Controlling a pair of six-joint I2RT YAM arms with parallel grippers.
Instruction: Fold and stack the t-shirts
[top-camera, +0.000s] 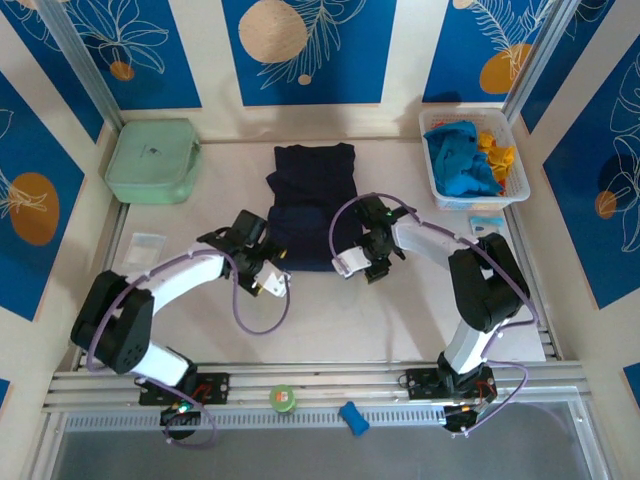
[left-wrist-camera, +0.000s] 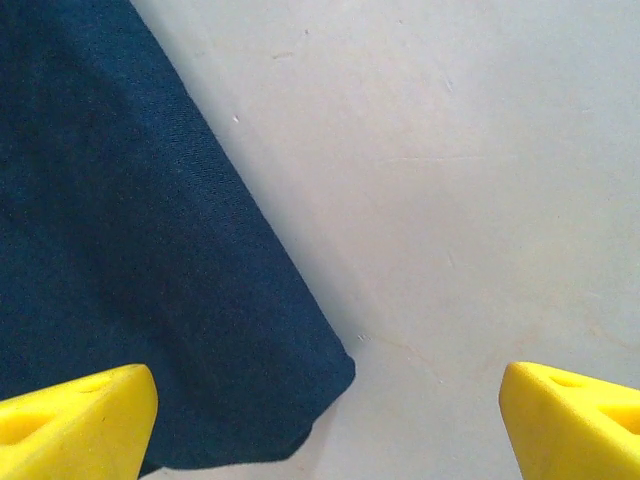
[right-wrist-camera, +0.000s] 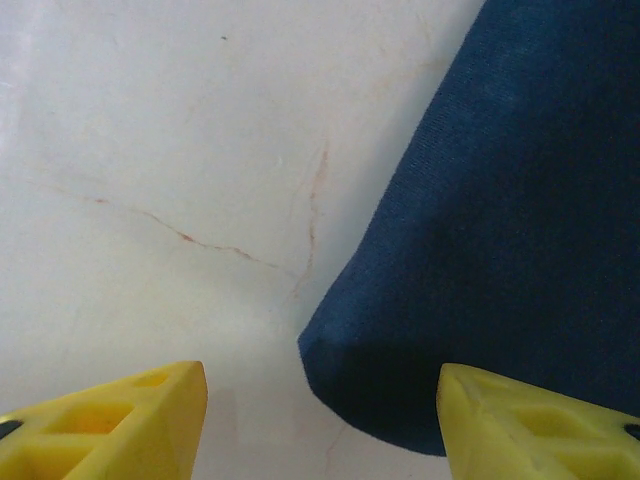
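Note:
The navy t-shirt's corner (left-wrist-camera: 308, 398) is flat between my left gripper's open fingers, so I should keep going down until they reach either side of its edge (left-wrist-camera: 318, 338), then close.
A dark navy t-shirt (top-camera: 312, 200) lies folded flat in the middle of the table. My left gripper (top-camera: 270, 282) is at its near left corner and my right gripper (top-camera: 348, 264) at its near right corner. In the left wrist view the navy t-shirt's corner (left-wrist-camera: 150, 250) lies on the table just ahead of the left gripper (left-wrist-camera: 330, 430), whose yellow fingers (left-wrist-camera: 75, 420) stand wide apart and open. In the right wrist view the shirt's corner (right-wrist-camera: 500, 230) lies ahead of the open right gripper (right-wrist-camera: 322, 425), with nothing between its fingers (right-wrist-camera: 110, 425). A turquoise-blue t-shirt (top-camera: 458, 158) and an orange-yellow t-shirt (top-camera: 497, 152) lie bunched in the basket.
The white mesh basket (top-camera: 520, 188) stands at the back right, and a pale mint-green box (top-camera: 153, 160) at the back left. A small clear packet (top-camera: 147, 247) lies at the left. A green tape roll (top-camera: 284, 399) and a blue object (top-camera: 353, 417) rest on the front rail.

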